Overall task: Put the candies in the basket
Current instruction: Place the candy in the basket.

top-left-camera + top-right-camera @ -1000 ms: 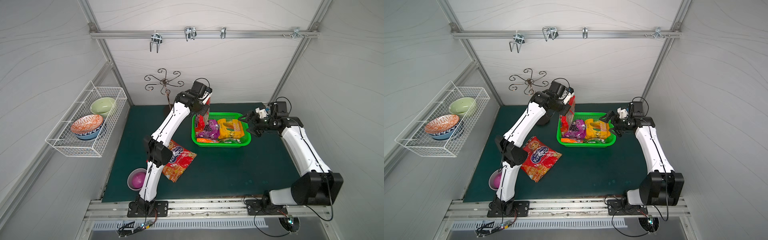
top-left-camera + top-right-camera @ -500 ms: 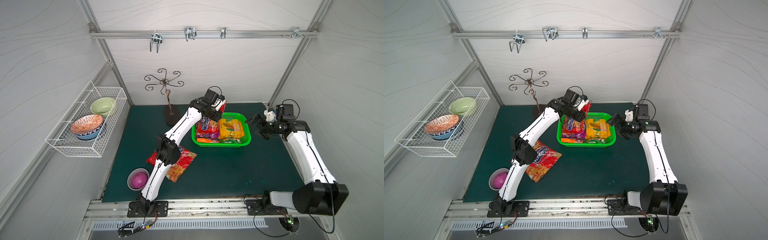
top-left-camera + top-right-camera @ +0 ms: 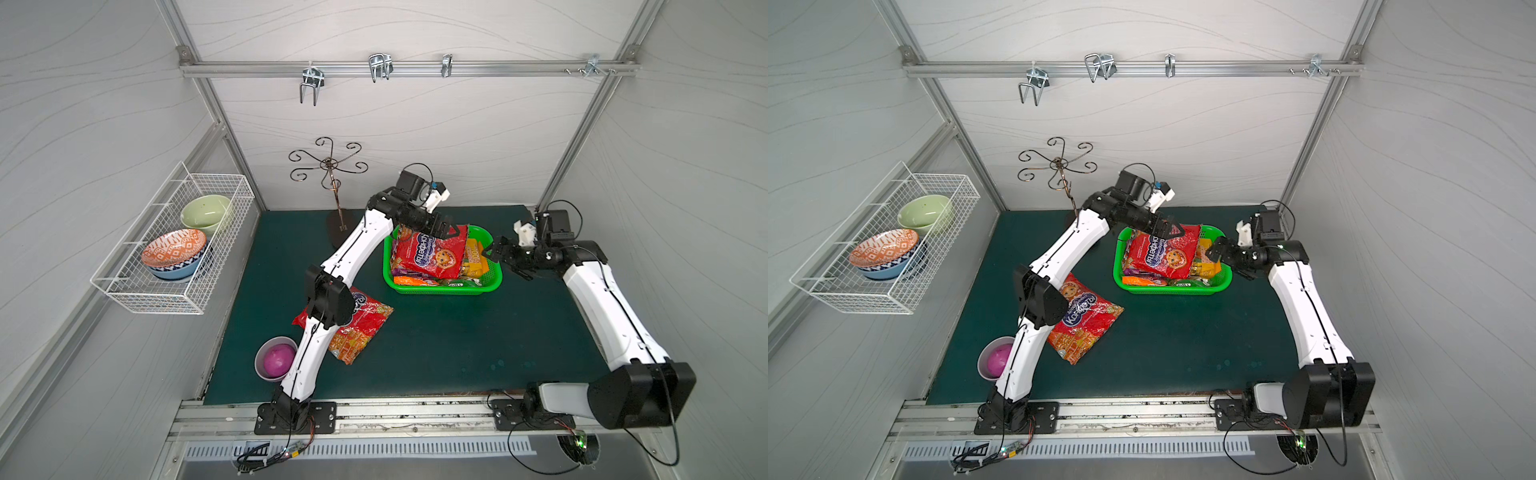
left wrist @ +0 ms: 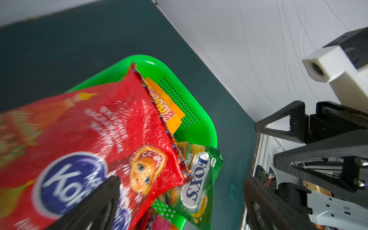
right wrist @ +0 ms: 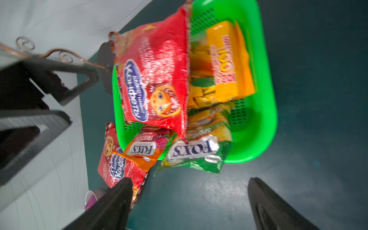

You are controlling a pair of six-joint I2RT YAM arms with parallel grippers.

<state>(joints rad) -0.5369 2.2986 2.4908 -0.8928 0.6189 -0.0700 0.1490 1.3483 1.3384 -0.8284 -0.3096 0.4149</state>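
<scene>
The red bag's edge (image 3: 463, 256) is on top of the yellow bag, so next my left gripper moves back and then pulls the red bag by its end (image 3: 399, 249) nearest the hook stand.
The green basket (image 3: 494, 274) (image 3: 1225, 276) stands at the back of the mat. A large red candy bag (image 3: 432, 257) (image 4: 111, 127) (image 5: 157, 75) lies loose on top of a yellow bag (image 3: 473, 257), a small orange bag (image 3: 413, 281) and a green-yellow bag (image 3: 461, 284). My left gripper (image 3: 446, 230) (image 4: 182, 180) hovers open just above the red bag's far edge, holding nothing. My right gripper (image 3: 505, 259) (image 5: 191, 181) is open and empty beside the basket's right end. A second red bag (image 3: 365, 320) lies on the mat, partly under my left arm.
A white wire basket with bowls (image 3: 174, 245) hangs on the left wall. A cup with a purple ball (image 3: 276, 359) stands at the mat's front left. A metal hook stand (image 3: 332, 183) rises at the back, left of the green basket.
My left gripper carried the red bag rightward over the basket, opened and let it go; the bag now lies on the pile. My right gripper stayed beside the basket's right end.
</scene>
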